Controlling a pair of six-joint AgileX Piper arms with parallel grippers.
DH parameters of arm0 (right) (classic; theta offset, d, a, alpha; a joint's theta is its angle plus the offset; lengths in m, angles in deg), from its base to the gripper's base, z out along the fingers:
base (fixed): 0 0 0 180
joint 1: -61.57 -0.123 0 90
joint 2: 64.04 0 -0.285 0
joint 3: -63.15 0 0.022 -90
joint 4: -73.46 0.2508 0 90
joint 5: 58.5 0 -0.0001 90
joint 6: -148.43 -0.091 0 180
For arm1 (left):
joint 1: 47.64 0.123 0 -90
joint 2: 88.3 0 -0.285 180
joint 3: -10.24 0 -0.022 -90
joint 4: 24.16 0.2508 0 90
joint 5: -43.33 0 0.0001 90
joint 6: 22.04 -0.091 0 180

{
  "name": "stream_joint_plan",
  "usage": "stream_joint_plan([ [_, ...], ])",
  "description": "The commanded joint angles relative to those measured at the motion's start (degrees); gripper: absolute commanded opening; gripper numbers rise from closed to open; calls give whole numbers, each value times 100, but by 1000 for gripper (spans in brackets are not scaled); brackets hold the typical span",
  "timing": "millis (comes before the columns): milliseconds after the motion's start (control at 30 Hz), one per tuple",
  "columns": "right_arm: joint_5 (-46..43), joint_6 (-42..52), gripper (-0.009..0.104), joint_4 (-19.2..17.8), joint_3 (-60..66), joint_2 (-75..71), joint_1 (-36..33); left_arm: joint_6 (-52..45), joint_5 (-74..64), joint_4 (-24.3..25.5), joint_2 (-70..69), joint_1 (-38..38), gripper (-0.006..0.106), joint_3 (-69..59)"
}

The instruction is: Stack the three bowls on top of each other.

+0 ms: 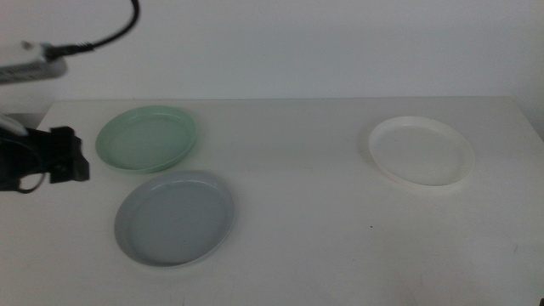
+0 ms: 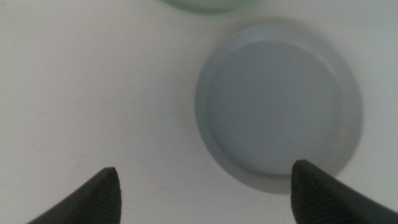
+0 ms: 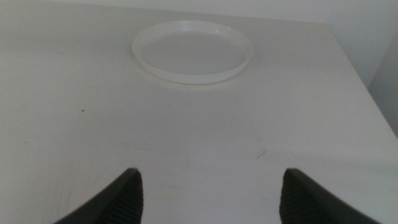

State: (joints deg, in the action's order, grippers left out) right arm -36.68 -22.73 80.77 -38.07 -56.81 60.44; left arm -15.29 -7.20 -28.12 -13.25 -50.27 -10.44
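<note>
The green bowl (image 1: 146,138) has a rim that matches the grey bowl's round rim (image 1: 192,175), so the green bowl will fit inside the grey bowl and hide it when the robot stacks them.
Three bowls lie apart on the white table. The mint green bowl (image 1: 146,138) is at the back left, with the grey bowl (image 1: 176,218) just in front of it. Far off to the right lies the white bowl (image 1: 422,151). My left arm (image 1: 51,158) reaches in at the left edge, beside the green bowl. Its wrist view shows the left gripper (image 2: 205,198) open and empty above the table, the grey bowl (image 2: 278,118) ahead of one jaw. The right gripper (image 3: 208,198) is also open and empty, short of the white bowl (image 3: 193,51). It is outside the middle view.
A pale part of my left arm with a black cable (image 1: 34,64) sits at the far left above the table. The table's right edge (image 3: 357,74) runs close to the white bowl. A sliver of the green bowl (image 2: 205,5) shows beyond the grey one.
</note>
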Motion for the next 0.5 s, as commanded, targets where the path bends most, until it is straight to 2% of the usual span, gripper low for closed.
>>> stream_joint_plan([
  [0, -351, 72, 56, -42, -28, -156, 39, -78, 433, -48, 255, -27, 98, 196],
  [467, -351, 72, 56, -42, -28, -156, 39, -1391, 917, -763, 2535, -21, 98, 827],
])
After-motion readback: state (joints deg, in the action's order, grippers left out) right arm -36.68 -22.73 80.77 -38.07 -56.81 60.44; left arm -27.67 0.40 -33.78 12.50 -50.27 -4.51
